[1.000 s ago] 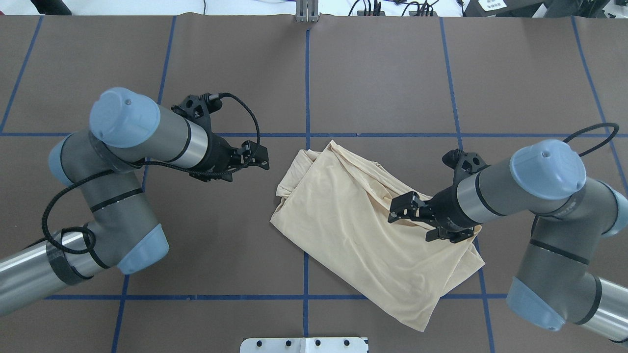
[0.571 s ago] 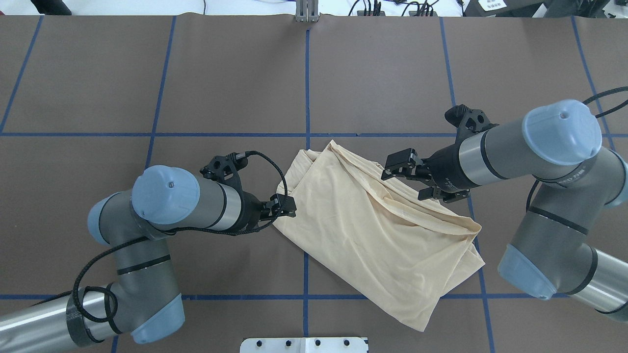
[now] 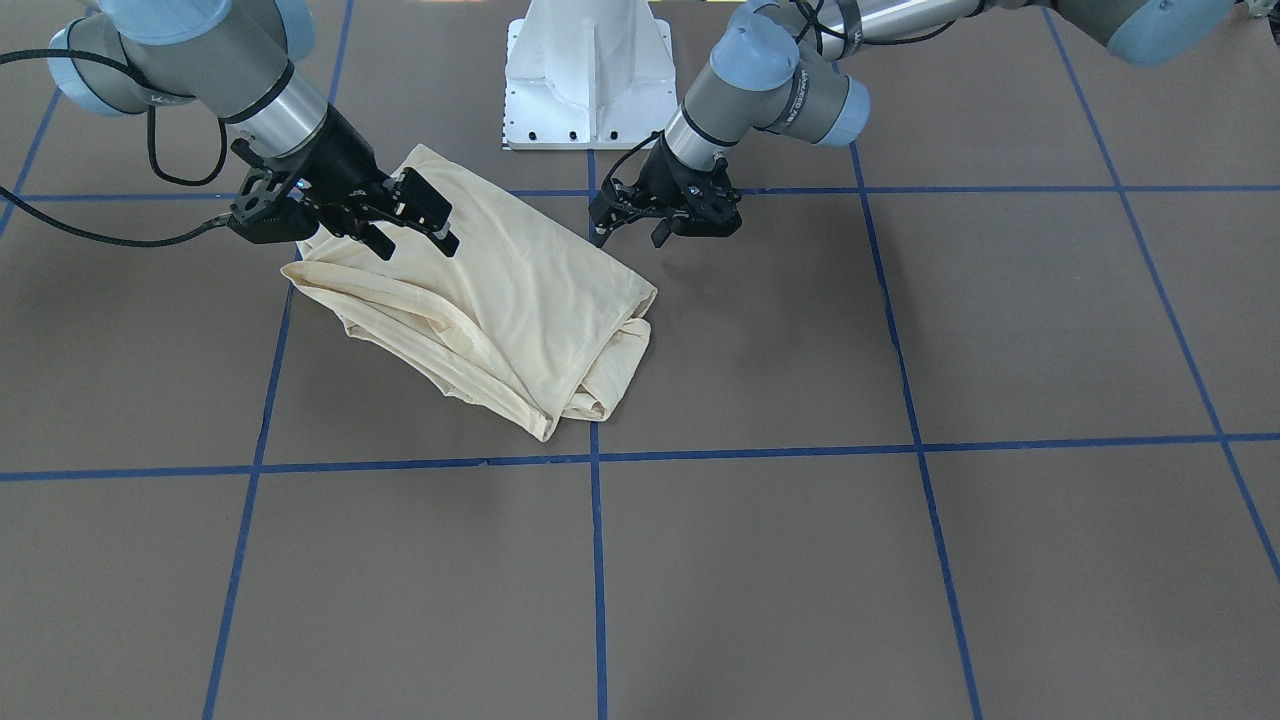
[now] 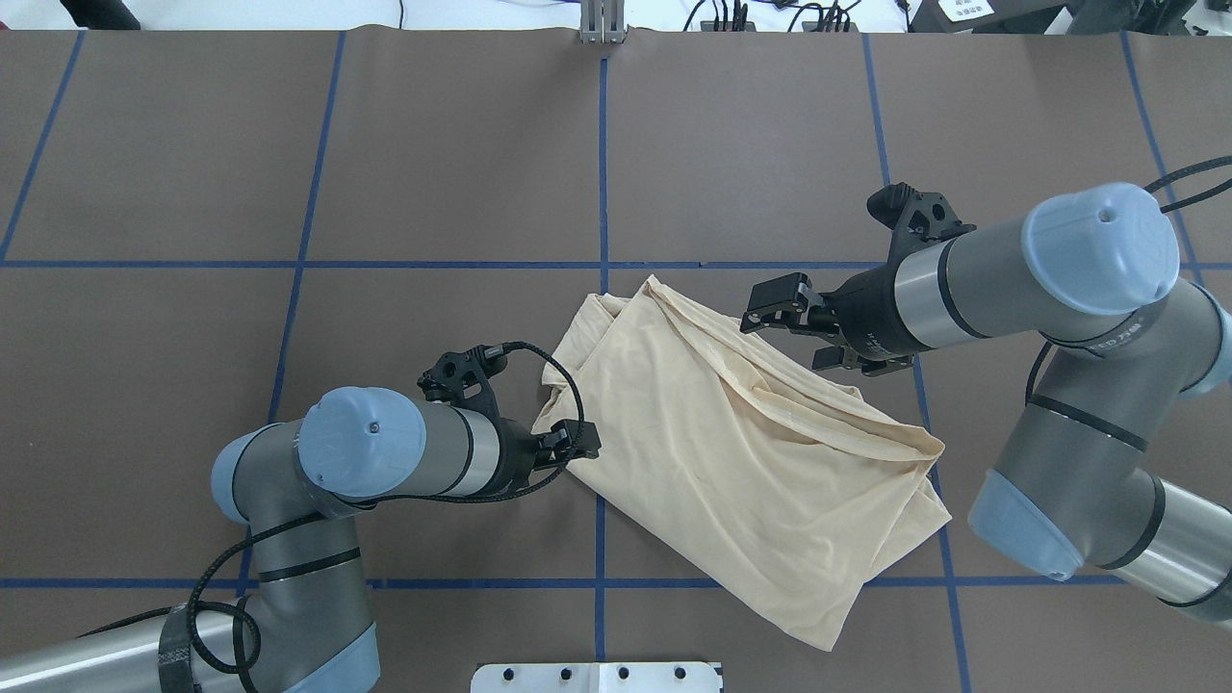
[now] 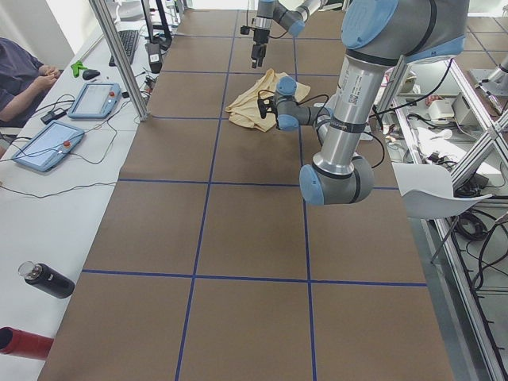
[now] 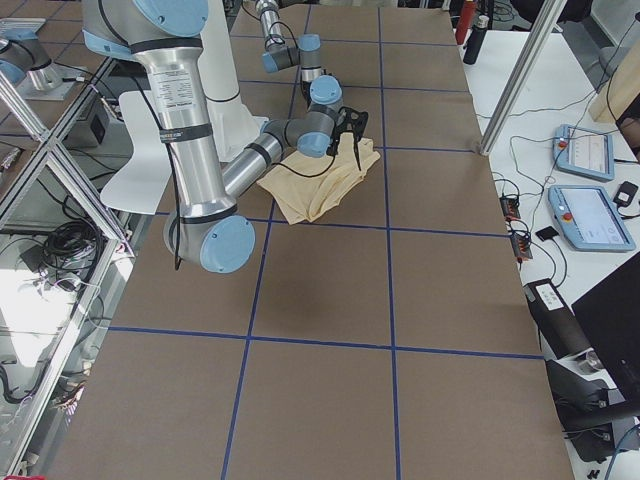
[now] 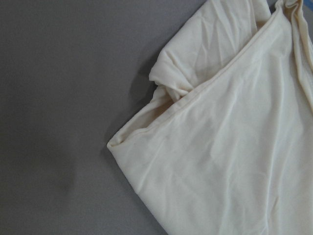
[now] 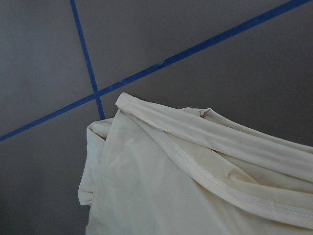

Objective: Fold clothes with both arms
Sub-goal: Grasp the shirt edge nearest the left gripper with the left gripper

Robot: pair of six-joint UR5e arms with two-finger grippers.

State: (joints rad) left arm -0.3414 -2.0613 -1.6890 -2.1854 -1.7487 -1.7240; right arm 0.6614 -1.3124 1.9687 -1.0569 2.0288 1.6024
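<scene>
The shirt lies slanted (image 3: pixel 522 282) close to the white base pedestal. Next, my left gripper pinches the shirt's nearest corner (image 3: pixel 649 292) and pulls it straighter, away from the pedestal.
The pale cream-yellow shirt (image 4: pixel 731 452) lies folded in a slanted bundle at mid-table, also in the front view (image 3: pixel 520 290). Its print and neck label are hidden. My left gripper (image 4: pixel 580 443) is open at the shirt's left corner, low and close to the cloth; the front view (image 3: pixel 628 232) shows its fingers apart. The left wrist view shows that corner (image 7: pixel 117 144) just ahead. My right gripper (image 4: pixel 782 339) is wide open and empty above the shirt's far right edge, also in the front view (image 3: pixel 440 225). The right wrist view shows the far hemmed corner (image 8: pixel 124 100).
The brown table mat carries a grid of blue tape lines (image 4: pixel 602 173). The white base pedestal (image 3: pixel 590 70) stands behind the shirt. In the left side view, tablets (image 5: pixel 95 99) and an operator (image 5: pixel 20 79) sit along the table's left edge, with a metal post (image 5: pixel 123 59).
My left arm swung down and right to the shirt's left corner. My right gripper moved from over the shirt's right part to its far upper edge.
</scene>
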